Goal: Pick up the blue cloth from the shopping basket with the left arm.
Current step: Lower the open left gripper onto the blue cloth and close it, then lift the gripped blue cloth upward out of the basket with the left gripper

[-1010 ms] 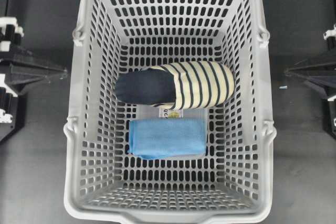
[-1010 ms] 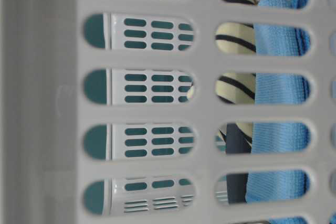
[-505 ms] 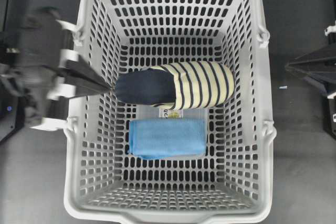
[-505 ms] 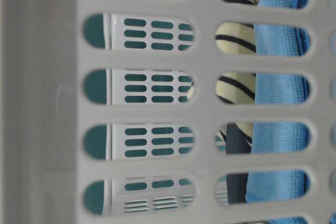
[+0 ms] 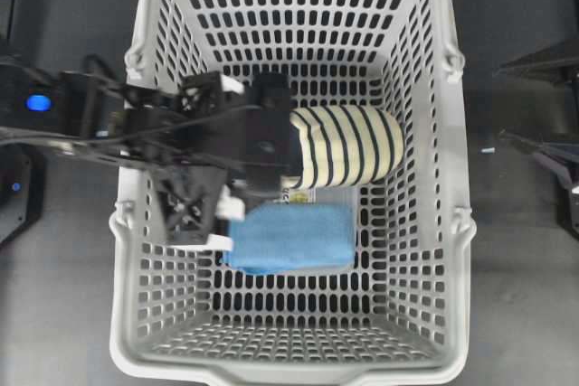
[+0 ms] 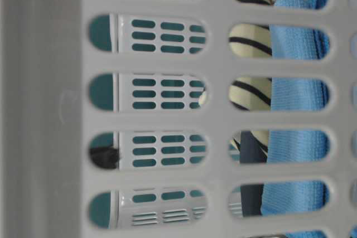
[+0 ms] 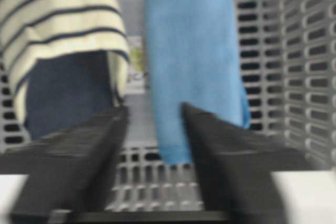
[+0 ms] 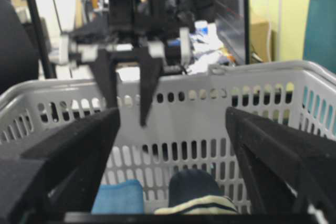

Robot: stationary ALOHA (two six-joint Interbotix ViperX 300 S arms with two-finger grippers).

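Observation:
My gripper will lift the blue cloth, and the cloth should bunch up and leave the clear plastic container behind, because the container's edge sticks out under the cloth's loose fold.
The blue cloth lies folded on the floor of the grey shopping basket, just in front of a navy and cream-striped fabric item. My left arm reaches in over the left rim, and its gripper hangs over the navy end of that item. In the left wrist view the left gripper is open and holds nothing, with the blue cloth lying ahead of its right finger. The right gripper stands open outside the basket's right wall.
A clear packet with a label lies under the fabrics. The basket's slotted walls rise all round the cloth. From the right wrist view the left gripper hangs above the far rim, pointing down.
The left arm has swung from the table's left edge into the basket and now covers the navy end. Both grippers have opened. The cloth has not moved.

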